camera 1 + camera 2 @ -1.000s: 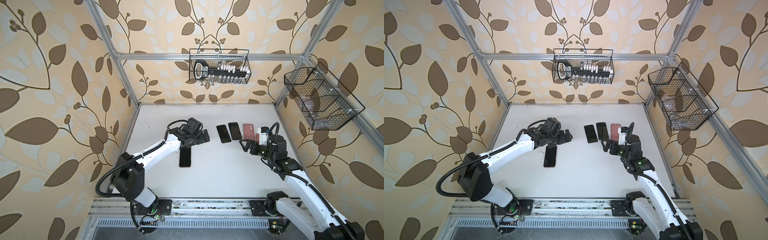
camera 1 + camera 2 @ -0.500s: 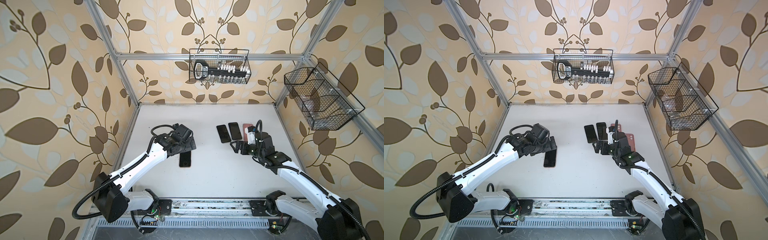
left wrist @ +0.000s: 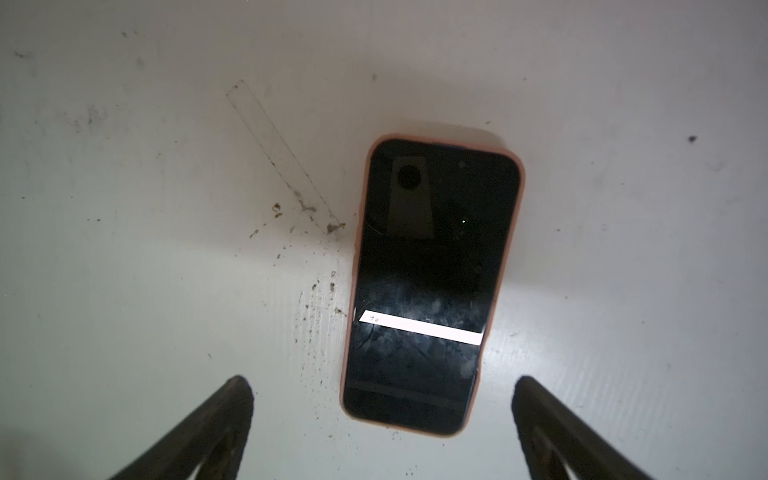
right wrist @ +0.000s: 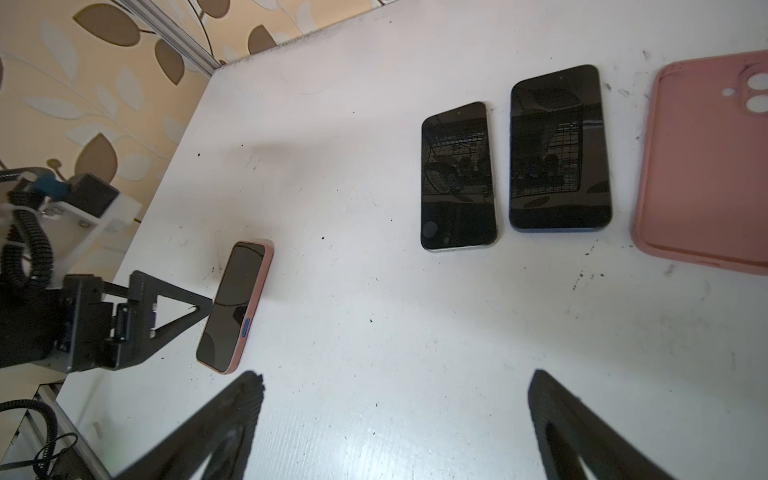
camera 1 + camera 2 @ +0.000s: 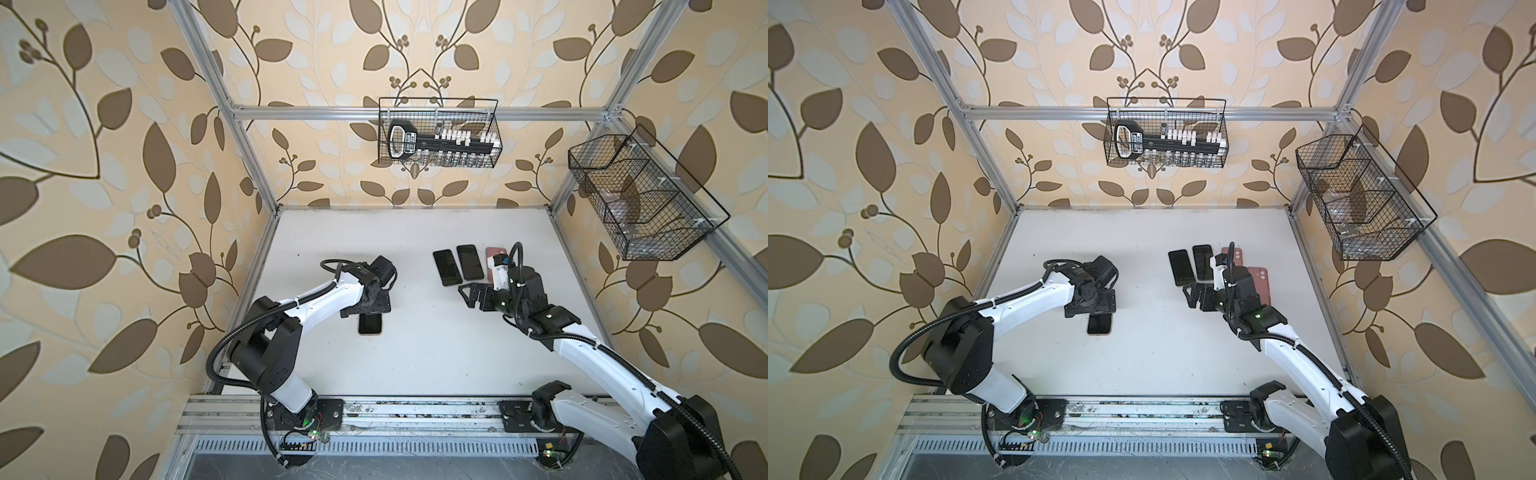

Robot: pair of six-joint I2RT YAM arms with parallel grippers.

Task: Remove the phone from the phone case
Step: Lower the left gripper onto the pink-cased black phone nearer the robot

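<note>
My left gripper should keep going down and close on the phone case's long sides (image 3: 485, 336), as it has the pink phone case's narrow width (image 3: 420, 328) inside its open fingers.
The phone (image 3: 432, 270), dark screen up, lies in its pink phone case (image 3: 361, 232) on the white table (image 5: 436, 353); it shows in both top views (image 5: 370, 325) (image 5: 1099, 325) and in the right wrist view (image 4: 235, 305). My left gripper (image 5: 365, 312) (image 5: 1090, 311) (image 3: 382, 395) hangs open over the phone's far end, fingers apart on either side and not touching it. My right gripper (image 5: 467, 295) (image 5: 1192, 297) (image 4: 397, 382) stands open and empty to the right, pointing left above bare table.
Two bare phones (image 5: 446, 267) (image 5: 469, 262) lie side by side at the back right, with an empty pink case (image 4: 706, 166) beside them. Wire baskets hang on the back wall (image 5: 438, 139) and the right wall (image 5: 640, 199).
My left gripper has drawn back toward the near side and now sits over the cased phone's far end. The right gripper has shifted a little left. Both stay open.
</note>
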